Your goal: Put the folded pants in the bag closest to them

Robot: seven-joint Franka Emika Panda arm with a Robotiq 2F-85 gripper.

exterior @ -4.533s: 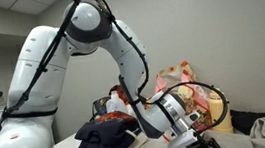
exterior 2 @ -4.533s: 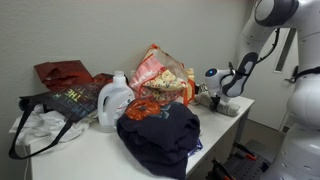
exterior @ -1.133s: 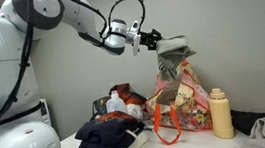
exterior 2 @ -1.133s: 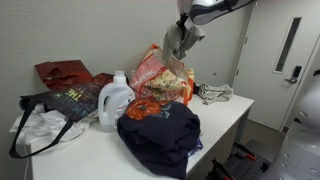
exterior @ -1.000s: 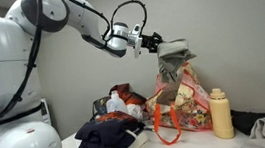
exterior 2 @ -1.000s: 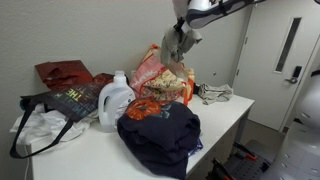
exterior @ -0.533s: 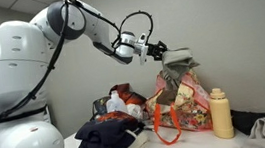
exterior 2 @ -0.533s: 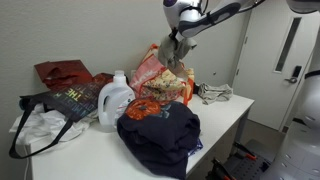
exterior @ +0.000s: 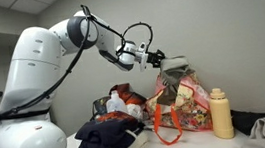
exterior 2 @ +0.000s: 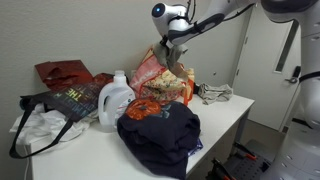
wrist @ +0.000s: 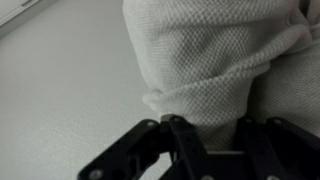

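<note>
The folded pants are hanging against the colourful bag's near rim (exterior: 171, 86), so the robot's gripper needs to move them farther back over the bag's opening before it lowers them in.
The folded pants (exterior: 179, 72) are grey knit cloth and hang from my gripper (exterior: 161, 59), which is shut on them. They dangle just above the open top of the colourful bag (exterior: 185, 106) with orange handles, and their lower end reaches its rim. In the exterior view from the table's other side, the gripper (exterior 2: 170, 40) holds the pants (exterior 2: 177, 56) over the same bag (exterior 2: 156, 78). The right half of the wrist view is filled by the pants (wrist: 215, 55), pinched in my gripper (wrist: 210, 123) between the black fingers (wrist: 182, 145).
A yellow bottle (exterior: 221, 114) stands beside the bag. A white detergent jug (exterior 2: 115, 100), a dark pile of clothes (exterior 2: 160, 135), a red bag (exterior 2: 62, 74) and a black tote (exterior 2: 58, 106) share the table. A grey cloth (exterior 2: 213, 93) lies near the table's far end.
The arm has carried the pants upward, from low near the table to just over the bag's opening. The grip has closed on them.
</note>
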